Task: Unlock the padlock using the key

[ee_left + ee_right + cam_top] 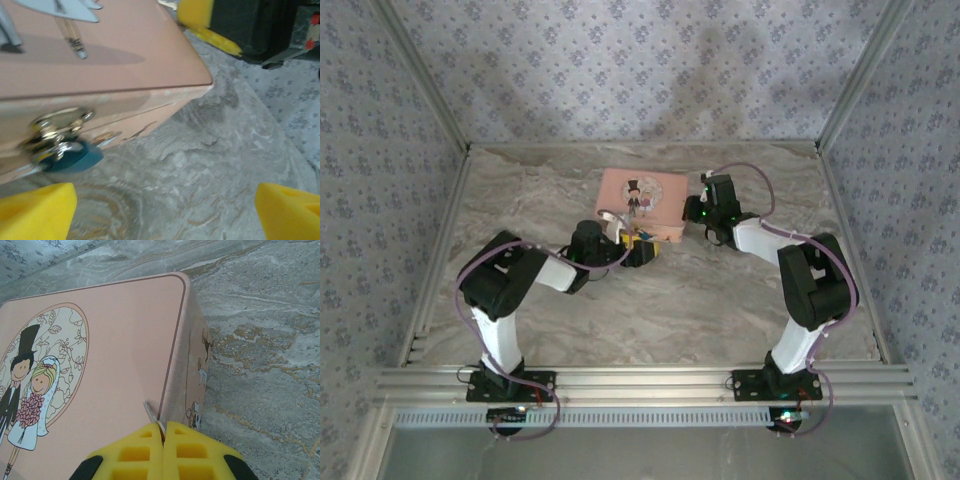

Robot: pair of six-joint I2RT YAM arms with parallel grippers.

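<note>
The dark blue padlock is hanging off toward a finger of my open left gripper, so next I line that gripper up with the middle of the padlock's body before I close it.
The padlock, small and dark blue, hangs from a shiny metal hasp on the front wall of the pink tin. My left gripper stands open just in front of that wall, with the padlock near its left fingertip and only bare table between the jaws. From above, the left gripper sits at the near edge of the tin. My right gripper is shut on the key, whose silver blade pokes out over the right edge of the tin's lid.
The marble-patterned table is bounded by patterned walls and a metal frame. My right gripper hovers at the tin's right side. The cartoon couple is printed on the lid. Open table lies in front of both arms.
</note>
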